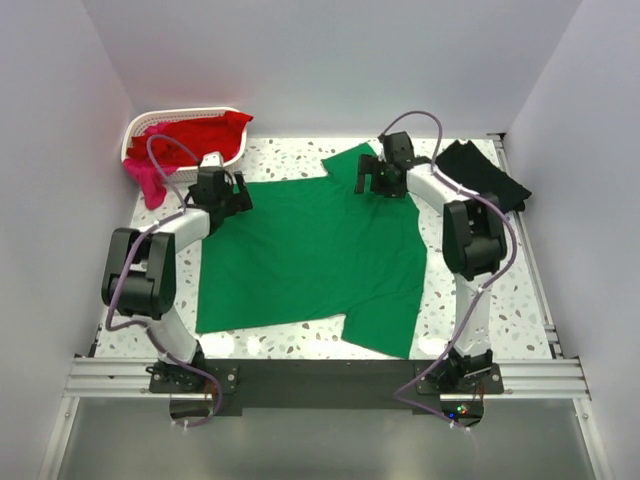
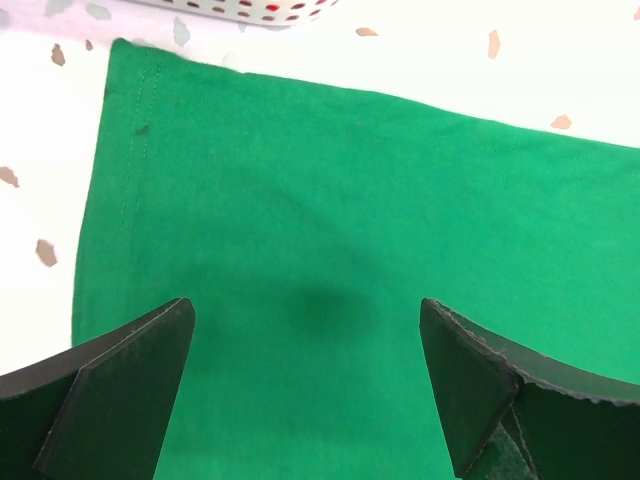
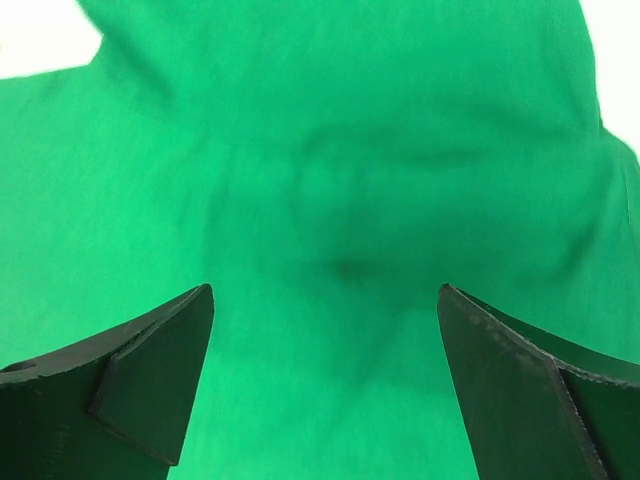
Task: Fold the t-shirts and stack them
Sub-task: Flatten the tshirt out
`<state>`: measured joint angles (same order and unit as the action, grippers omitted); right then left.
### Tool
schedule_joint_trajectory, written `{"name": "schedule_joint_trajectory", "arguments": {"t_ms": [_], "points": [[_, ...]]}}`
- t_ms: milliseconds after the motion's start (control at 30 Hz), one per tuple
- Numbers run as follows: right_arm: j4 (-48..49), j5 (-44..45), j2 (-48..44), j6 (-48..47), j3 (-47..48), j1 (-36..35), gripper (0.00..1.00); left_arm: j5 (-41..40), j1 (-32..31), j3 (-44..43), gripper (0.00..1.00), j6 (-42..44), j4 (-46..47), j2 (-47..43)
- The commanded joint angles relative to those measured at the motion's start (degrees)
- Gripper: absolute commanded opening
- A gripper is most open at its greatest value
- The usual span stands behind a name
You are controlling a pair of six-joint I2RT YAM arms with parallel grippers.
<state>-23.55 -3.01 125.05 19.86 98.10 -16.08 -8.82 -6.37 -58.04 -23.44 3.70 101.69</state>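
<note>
My two grippers need to press the far cloth (image 1: 262,208) and slide the t-shirt away before my left gripper folds, because the green t-shirt's near sleeve (image 1: 385,342) reaches the metal rail.
A bright green t-shirt (image 1: 310,250) lies spread flat on the speckled table, filling the left wrist view (image 2: 350,230) and the right wrist view (image 3: 340,200). My left gripper (image 1: 228,196) hovers open over its far left corner, near the hem (image 2: 135,150). At the shirt's far right, by a sleeve, my right gripper (image 1: 375,178) hangs open above wrinkled cloth. Nothing sits between either pair of fingers. A black t-shirt (image 1: 485,172) lies at the far right. A red t-shirt (image 1: 200,135) fills the basket, and a magenta-pink one (image 1: 150,180) hangs over its side.
The white lattice basket (image 1: 135,135) stands in the far left corner; its rim (image 2: 260,10) shows just past the green hem. White walls close in the table on three sides. A metal rail (image 1: 320,375) runs along the near edge.
</note>
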Motion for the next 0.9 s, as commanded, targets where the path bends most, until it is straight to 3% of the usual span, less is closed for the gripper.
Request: {"name": "schedule_joint_trajectory", "arguments": {"t_ms": [0, 400, 633, 867], "points": [[2.5, -4.1, -11.0, -1.1, -6.7, 0.1, 0.97, -0.9, -1.4, 3.7, 1.00, -0.5, 2.9, -6.1], [11.0, -5.3, -26.8, 1.9, -34.2, -2.2, 0.95, -3.2, -5.7, 19.3, 1.00, -5.1, 3.7, -18.8], [11.6, -3.9, -27.0, 2.2, -36.5, -3.1, 0.95, -0.2, -5.4, 23.1, 1.00, -7.1, 7.6, -17.7], [8.2, -1.6, -19.0, 3.6, -32.1, -3.1, 0.95, 3.2, -2.7, 21.3, 1.00, -7.4, 9.2, -11.3]]}}
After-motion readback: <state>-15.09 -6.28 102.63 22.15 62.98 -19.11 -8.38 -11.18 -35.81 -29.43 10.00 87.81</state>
